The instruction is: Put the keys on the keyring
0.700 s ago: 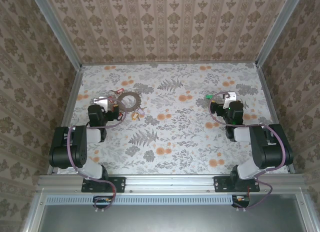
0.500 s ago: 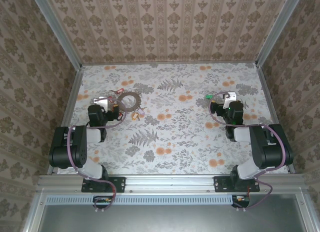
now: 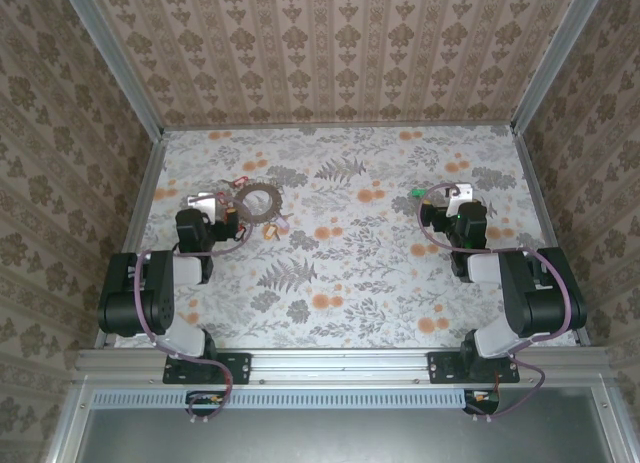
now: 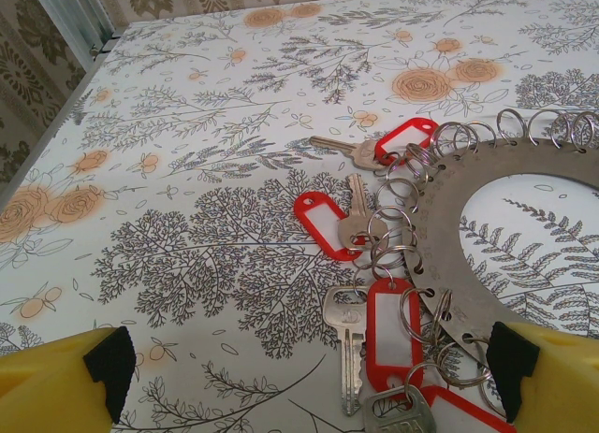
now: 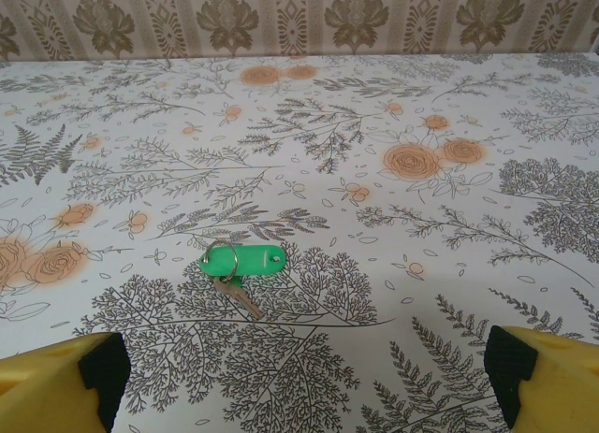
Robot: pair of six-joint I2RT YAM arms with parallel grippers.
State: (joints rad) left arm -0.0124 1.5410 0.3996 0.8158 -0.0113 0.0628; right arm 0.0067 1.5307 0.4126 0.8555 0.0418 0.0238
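Next, my left gripper moves the keyring to the table's middle (image 3: pixel 335 255) first, because the keyring (image 3: pixel 276 203) is far from the green key by my right gripper.
The keyring (image 4: pixel 447 246) is a flat grey metal ring with a wide hole, lying on the floral table at the right of the left wrist view; in the top view the keyring (image 3: pixel 244 205) lies at the left. Several small split rings hang from its rim with red-tagged keys (image 4: pixel 391 325) fanned out to its left. My left gripper (image 4: pixel 309 368) stands open just short of them, with nothing between its fingers. A loose key with a green tag (image 5: pixel 241 261) lies alone in front of my right gripper (image 5: pixel 307 372), which is open too. From above, that green key (image 3: pixel 420 193) lies just left of the right gripper (image 3: pixel 455 194).
Metal frame rails (image 3: pixel 140 198) border the table on both sides, and a patterned back wall (image 3: pixel 340 53) closes the far edge. The left rail corner (image 4: pixel 80 26) stands close to the keyring area. Open tablecloth (image 3: pixel 340 243) stretches between the two arms.
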